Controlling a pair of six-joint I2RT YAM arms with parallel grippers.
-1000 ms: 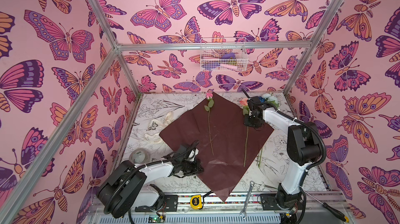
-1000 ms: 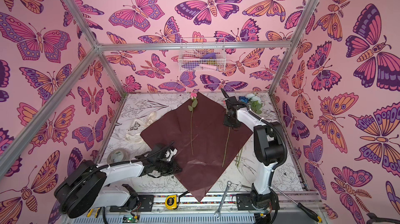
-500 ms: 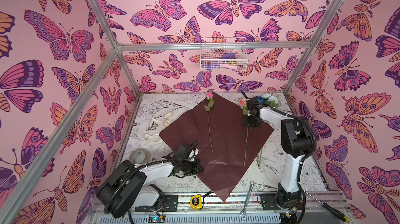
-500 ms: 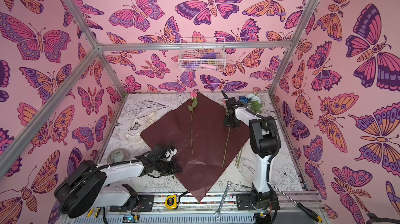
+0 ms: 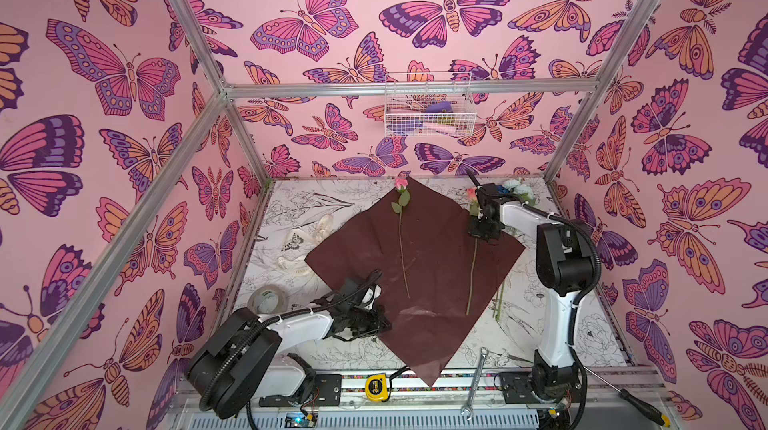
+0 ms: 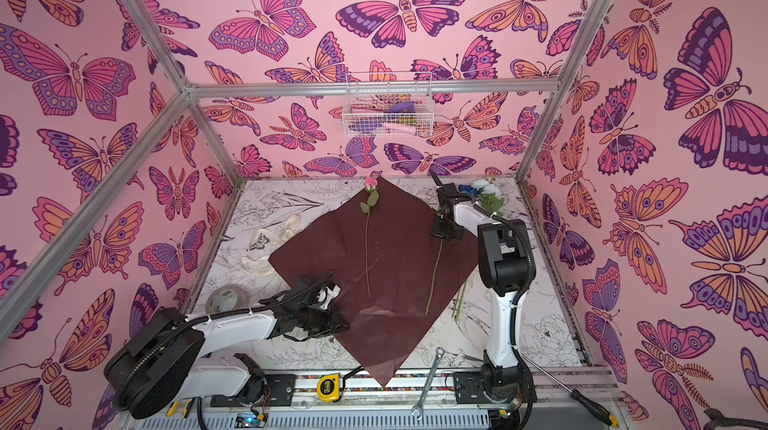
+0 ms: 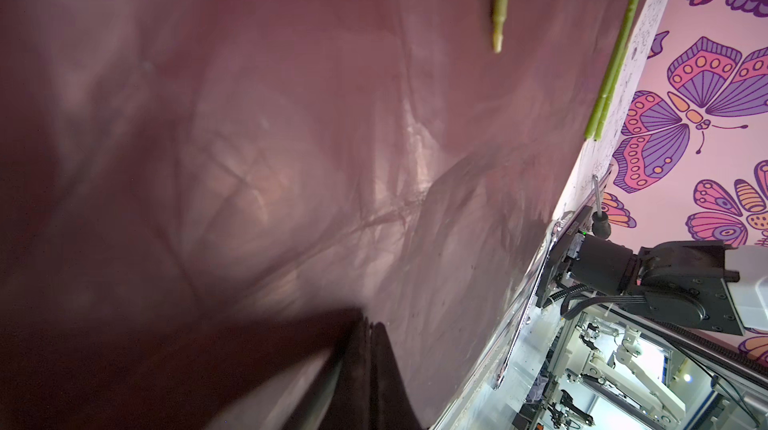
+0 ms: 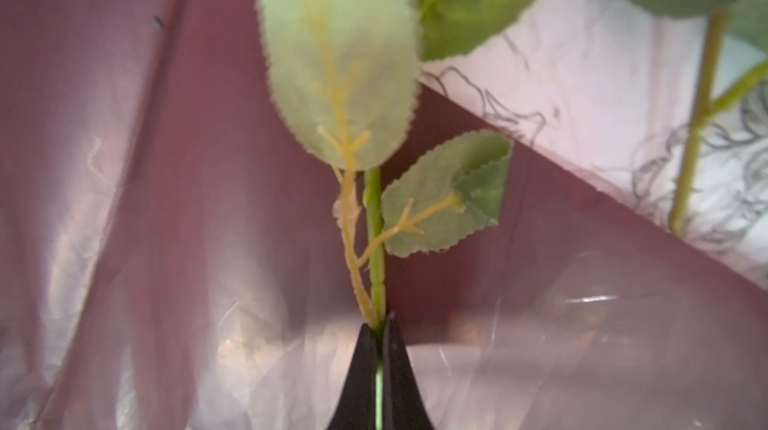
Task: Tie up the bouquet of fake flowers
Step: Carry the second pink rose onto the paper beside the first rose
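Note:
The peach rose's bloom (image 5: 472,194) faces the back like the pink rose, so my right gripper should keep going toward the pink rose's stem (image 5: 402,247) and let go beside it.
The dark red wrapping paper (image 5: 436,282) lies spread like a diamond on the table in both top views. A pink rose (image 5: 400,183) lies along its middle. Further right lies a peach rose (image 5: 471,193), with my right gripper (image 5: 482,232) shut on its green stem (image 8: 374,216) just below the leaves (image 8: 340,75). Pale blue and white flowers (image 5: 515,191) lie at the back right, off the paper. My left gripper (image 5: 376,320) is shut on the paper's left edge (image 7: 291,199), its fingertips (image 7: 370,318) pressed together.
A cream ribbon (image 5: 299,257) and a tape roll (image 5: 268,299) lie left of the paper. Along the front rail are a tape measure (image 5: 377,387), a wrench (image 5: 476,382) and a screwdriver (image 5: 623,394). A wire basket (image 5: 428,106) hangs on the back wall.
My right gripper has closed onto the peach rose's stem, and the right arm's elbow has swung nearer the paper. The left arm has not moved.

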